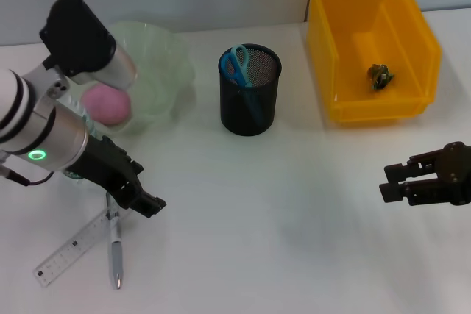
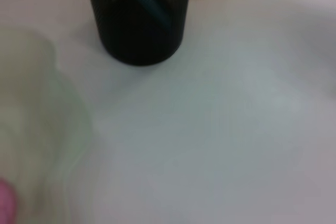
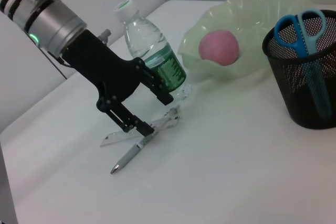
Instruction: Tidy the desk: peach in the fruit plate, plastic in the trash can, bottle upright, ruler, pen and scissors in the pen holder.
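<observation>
I should now lower my left gripper until its open fingers straddle the ruler's far end (image 3: pixel 171 123), then close them, because that end sticks out past the pen (image 3: pixel 127 156), below the fingers.
A pink peach (image 1: pixel 108 103) lies in the pale green fruit plate (image 1: pixel 165 56). Blue scissors (image 1: pixel 237 64) stand in the black mesh pen holder (image 1: pixel 250 104). On the table at the near left lie a clear ruler (image 1: pixel 72 248) and a silver pen (image 1: pixel 115 249). My left gripper (image 1: pixel 140 198) hangs open just above their far ends (image 3: pixel 156 114). The bottle (image 3: pixel 152 51) stands upright behind that gripper, hidden by the arm in the head view. A crumpled plastic (image 1: pixel 380 76) scrap lies in the yellow trash can (image 1: pixel 324 49). My right gripper (image 1: pixel 388 182) is closed and holds nothing at the right.
The pen holder (image 2: pixel 139 24) stands between the plate and the yellow bin, and the left wrist view shows it across bare white table. A white wall runs along the table's far edge.
</observation>
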`<act>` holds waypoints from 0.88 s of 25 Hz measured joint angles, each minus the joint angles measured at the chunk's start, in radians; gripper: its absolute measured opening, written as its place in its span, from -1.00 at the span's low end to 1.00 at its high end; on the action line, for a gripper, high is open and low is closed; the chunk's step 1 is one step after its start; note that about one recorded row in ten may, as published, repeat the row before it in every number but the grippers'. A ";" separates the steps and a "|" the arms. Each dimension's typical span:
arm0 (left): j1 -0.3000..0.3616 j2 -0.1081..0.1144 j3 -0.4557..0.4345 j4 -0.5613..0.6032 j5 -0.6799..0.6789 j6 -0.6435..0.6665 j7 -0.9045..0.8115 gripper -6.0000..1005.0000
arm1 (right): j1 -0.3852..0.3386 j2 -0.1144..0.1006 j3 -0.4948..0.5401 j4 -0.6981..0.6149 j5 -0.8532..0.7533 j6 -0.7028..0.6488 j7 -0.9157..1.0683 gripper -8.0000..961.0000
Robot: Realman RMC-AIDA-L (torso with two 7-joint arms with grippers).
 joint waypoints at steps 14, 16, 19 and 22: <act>-0.057 -0.003 0.056 -0.092 0.077 -0.057 -0.071 0.49 | 0.003 -0.002 0.003 -0.001 0.000 0.002 0.000 0.04; -0.073 -0.003 0.056 -0.119 0.080 -0.063 -0.072 0.49 | 0.004 -0.002 0.003 0.000 0.000 0.002 0.000 0.04; -0.079 -0.003 0.056 -0.131 0.081 -0.067 -0.073 0.49 | 0.004 -0.002 0.003 0.000 0.000 0.002 0.000 0.04; -0.088 -0.003 0.056 -0.149 0.082 -0.074 -0.074 0.48 | 0.004 -0.002 0.003 0.000 0.000 0.003 0.000 0.04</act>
